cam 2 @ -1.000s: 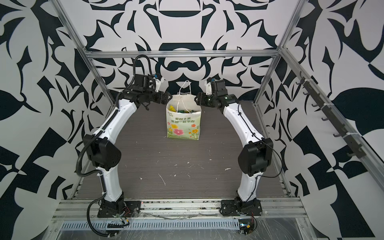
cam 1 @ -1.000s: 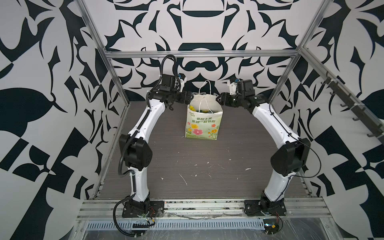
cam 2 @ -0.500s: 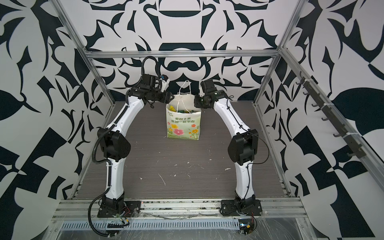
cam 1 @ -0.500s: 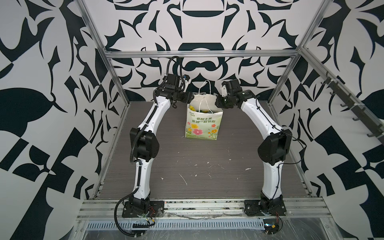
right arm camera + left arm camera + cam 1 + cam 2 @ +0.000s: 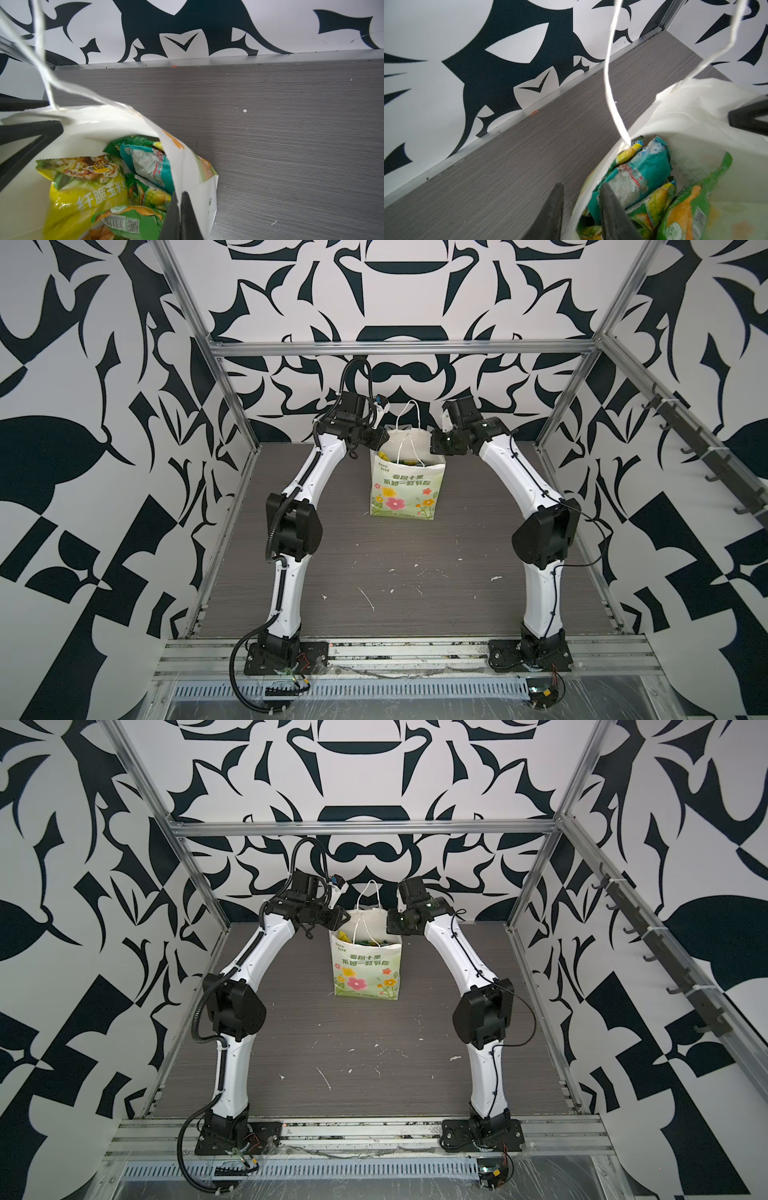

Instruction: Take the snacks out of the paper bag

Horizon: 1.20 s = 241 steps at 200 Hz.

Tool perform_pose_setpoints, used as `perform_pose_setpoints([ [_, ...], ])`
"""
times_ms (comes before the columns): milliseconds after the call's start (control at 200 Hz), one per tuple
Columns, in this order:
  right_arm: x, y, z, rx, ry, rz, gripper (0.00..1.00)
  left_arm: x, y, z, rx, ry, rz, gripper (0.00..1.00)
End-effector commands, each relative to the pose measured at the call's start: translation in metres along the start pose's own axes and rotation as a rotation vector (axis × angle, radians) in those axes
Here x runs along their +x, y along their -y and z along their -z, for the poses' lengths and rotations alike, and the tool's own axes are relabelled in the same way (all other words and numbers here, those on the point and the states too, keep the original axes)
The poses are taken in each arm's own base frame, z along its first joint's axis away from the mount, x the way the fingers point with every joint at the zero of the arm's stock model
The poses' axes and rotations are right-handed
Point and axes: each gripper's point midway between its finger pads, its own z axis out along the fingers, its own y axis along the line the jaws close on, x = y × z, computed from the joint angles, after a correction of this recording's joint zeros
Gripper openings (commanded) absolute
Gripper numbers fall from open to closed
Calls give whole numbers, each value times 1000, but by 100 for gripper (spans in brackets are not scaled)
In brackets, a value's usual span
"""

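Observation:
The paper bag (image 5: 405, 489) is far back by the wall, so my left gripper should grip its rim (image 5: 588, 196) and both grippers should pull the bag closer before reaching in.
The paper bag (image 5: 405, 493) (image 5: 365, 973) stands upright at the back middle of the table, its cord handles up. Inside it lie the snacks: a teal packet (image 5: 639, 174) (image 5: 151, 164), a yellow packet (image 5: 83, 187) and green packets (image 5: 128, 220) (image 5: 685, 207). My left gripper (image 5: 380, 438) (image 5: 580, 187) straddles the bag's left rim, one finger outside and one inside, with a gap still showing. My right gripper (image 5: 434, 443) (image 5: 180, 194) is shut on the bag's right wall, the paper pinched between its fingers.
The bag stands on a grey wood-grain table (image 5: 415, 572) with white specks on it. The patterned back wall and its metal rail (image 5: 228, 61) run close behind the bag. Frame posts (image 5: 232, 406) stand at the back corners. A hook rail (image 5: 706, 456) lines the right wall.
Both grippers have narrowed at the bag's top edges. The right one has closed fully onto the bag's wall. Both arms' elbows shifted. The bag has stayed in place.

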Motion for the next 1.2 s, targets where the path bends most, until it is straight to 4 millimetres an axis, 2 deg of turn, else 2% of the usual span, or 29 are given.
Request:
perform_pose_setpoints([
  [0,-27,-18,31,-37,116,32,0,-8,5,4,14,17,-39,19],
  [45,-29,-18,32,-38,124,32,0,-9,5,5,13,19,-45,12],
  [115,-31,-18,31,-41,136,31,0,-12,5,9,3,32,-53,11],
  [150,-31,-19,30,-45,139,32,0,-14,5,11,0,38,-56,6],
  [255,-31,-19,25,-43,131,26,0,-15,4,14,-7,41,-67,0],
  [395,-36,-20,25,-50,157,24,0,-23,1,19,-38,67,-81,0],
  [560,-54,-27,26,-67,215,42,0,-45,-13,27,-119,140,-80,0],
  [770,-84,-47,37,-142,301,67,0,-89,-4,59,-118,273,-100,0],
  [880,-94,-56,50,-184,346,79,0,-100,7,80,-104,313,-128,0],
  [995,-91,-65,63,-244,366,90,0,-89,34,91,-72,309,-194,0],
  [1105,-75,-76,72,-342,365,86,0,-60,60,91,-83,320,-260,0],
  [1200,-52,-72,75,-348,331,65,10,-34,78,95,-83,325,-288,0],
])
